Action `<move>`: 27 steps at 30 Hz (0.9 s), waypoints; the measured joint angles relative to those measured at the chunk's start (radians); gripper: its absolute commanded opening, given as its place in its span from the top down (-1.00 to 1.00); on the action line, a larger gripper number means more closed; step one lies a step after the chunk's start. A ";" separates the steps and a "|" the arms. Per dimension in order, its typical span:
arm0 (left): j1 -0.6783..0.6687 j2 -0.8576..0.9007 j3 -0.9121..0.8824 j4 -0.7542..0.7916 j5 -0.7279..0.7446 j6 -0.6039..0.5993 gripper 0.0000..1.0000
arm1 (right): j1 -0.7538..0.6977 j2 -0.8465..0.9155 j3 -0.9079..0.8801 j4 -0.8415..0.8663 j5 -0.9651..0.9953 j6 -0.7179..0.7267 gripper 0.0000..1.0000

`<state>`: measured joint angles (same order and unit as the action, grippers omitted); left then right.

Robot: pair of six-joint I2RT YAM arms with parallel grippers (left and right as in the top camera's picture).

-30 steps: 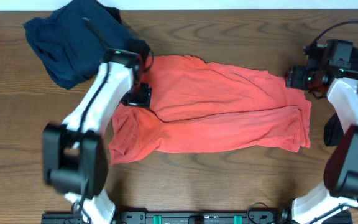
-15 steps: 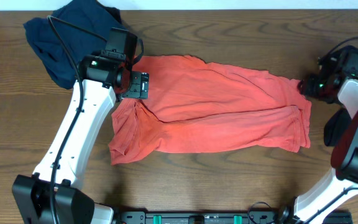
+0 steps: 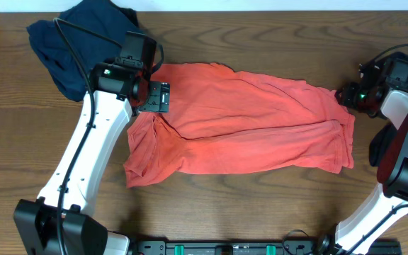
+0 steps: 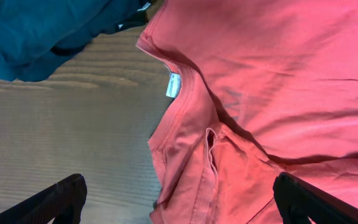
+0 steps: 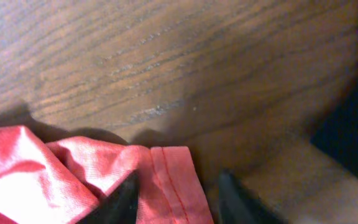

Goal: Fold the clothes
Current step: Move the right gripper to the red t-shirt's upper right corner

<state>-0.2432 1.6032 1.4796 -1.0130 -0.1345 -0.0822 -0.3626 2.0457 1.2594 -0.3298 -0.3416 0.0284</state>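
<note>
The red shirt's upper edge [image 3: 304,83] droops toward the shirt's corner at my right gripper, so that gripper should pinch that corner [image 3: 335,96] and pull that edge straight before folding.
A red shirt [image 3: 253,127] lies crumpled lengthwise across the middle of the wooden table. My left gripper [image 3: 156,98] hovers over its left end, near the collar. In the left wrist view the fingers [image 4: 179,196] are spread wide above the collar and its white label [image 4: 173,85], holding nothing. My right gripper [image 3: 347,95] is at the shirt's upper right corner. In the right wrist view its fingers [image 5: 178,196] are apart, with the stitched hem [image 5: 173,180] lying flat on the table between them.
A dark navy garment [image 3: 76,42] is bunched at the back left corner, close to the collar, and shows in the left wrist view [image 4: 42,31]. A dark object [image 3: 377,152] lies at the table's right edge beside the right arm.
My left arm has swung round and straightened while its gripper shifted slightly up over the collar. My right gripper moved right and slightly down at the shirt's corner.
</note>
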 measured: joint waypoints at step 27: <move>0.000 0.000 0.000 0.025 0.000 0.000 -0.94 | 0.023 0.001 0.356 -0.325 -0.022 -0.022 0.98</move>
<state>-0.2432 1.6032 1.4796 -0.9878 -0.1345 -0.0818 -0.3397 2.0468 1.6150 -0.6544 -0.3637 0.0063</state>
